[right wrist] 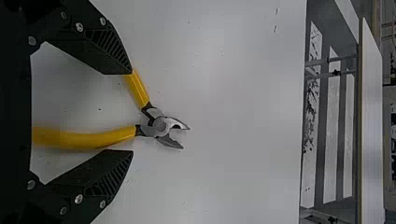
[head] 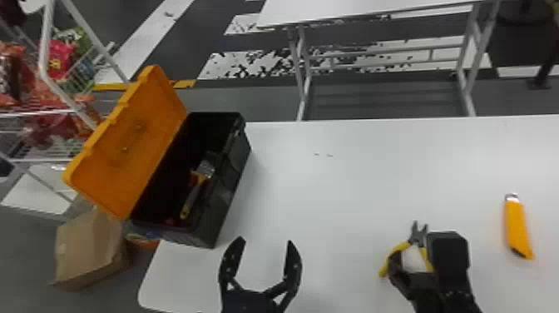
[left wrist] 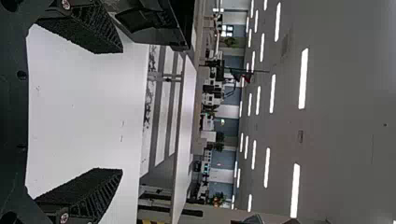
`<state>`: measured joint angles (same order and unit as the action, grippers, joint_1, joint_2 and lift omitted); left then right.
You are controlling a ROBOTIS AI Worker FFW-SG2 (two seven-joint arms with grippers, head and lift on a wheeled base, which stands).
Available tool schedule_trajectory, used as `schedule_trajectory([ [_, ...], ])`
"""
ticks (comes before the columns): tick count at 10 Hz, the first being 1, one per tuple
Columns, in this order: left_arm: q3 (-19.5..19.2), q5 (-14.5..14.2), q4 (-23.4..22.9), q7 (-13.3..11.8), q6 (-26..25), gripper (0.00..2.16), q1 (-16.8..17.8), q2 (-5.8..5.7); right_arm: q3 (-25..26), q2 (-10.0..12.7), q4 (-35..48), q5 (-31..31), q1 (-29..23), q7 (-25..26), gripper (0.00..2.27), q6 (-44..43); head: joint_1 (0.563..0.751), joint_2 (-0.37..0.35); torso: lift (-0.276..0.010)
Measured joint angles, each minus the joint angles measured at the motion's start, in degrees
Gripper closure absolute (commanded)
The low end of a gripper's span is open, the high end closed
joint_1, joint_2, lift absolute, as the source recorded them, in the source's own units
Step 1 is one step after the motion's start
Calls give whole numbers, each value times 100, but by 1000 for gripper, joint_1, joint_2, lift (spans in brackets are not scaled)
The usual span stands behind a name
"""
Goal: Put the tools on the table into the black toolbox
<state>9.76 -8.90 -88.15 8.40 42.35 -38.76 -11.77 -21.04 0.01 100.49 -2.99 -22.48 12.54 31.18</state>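
My gripper will lift the yellow-handled pliers [head: 413, 241], and they will stay wide open with the free handle sticking out, because the pliers' handles spread wide from the pivot [right wrist: 159, 124].
My right gripper [head: 411, 266] is low over the yellow-handled pliers [head: 423, 254], partly covering them in the head view. In the right wrist view, the right gripper [right wrist: 132, 112] stands open around the handles of the pliers [right wrist: 160, 125], whose jaws point away from it. Open and holding nothing, my left gripper [head: 266, 245] is at the table's front, right of the black toolbox [head: 233, 183]; the left wrist view shows the left gripper [left wrist: 122, 111] too. Inside the toolbox lies a brush [head: 195, 193]. A yellow utility knife [head: 517, 228] rests on the table at the far right.
The toolbox's orange lid [head: 133, 145] is raised on its left side. The white table [head: 353, 179] has its left edge beneath the box. A cardboard box [head: 85, 249] and a wire rack [head: 45, 108] of packets stand left of the table; another table [head: 353, 10] is beyond.
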Motion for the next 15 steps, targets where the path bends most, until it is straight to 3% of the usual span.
schedule_trajectory([
  [3,-3,-19,0,-14,-13,80,1,-1,55,0,11,7,9,-133,2003,212,695,306,-75],
  [5,-3,-24,0,-22,-13,80,0,-9,83,1,29,125,11,-236,2216,505,695,304,-75],
  [15,-3,-24,-13,-22,-29,80,-11,-13,299,-1,493,160,-327,-570,2219,-119,695,289,-75],
])
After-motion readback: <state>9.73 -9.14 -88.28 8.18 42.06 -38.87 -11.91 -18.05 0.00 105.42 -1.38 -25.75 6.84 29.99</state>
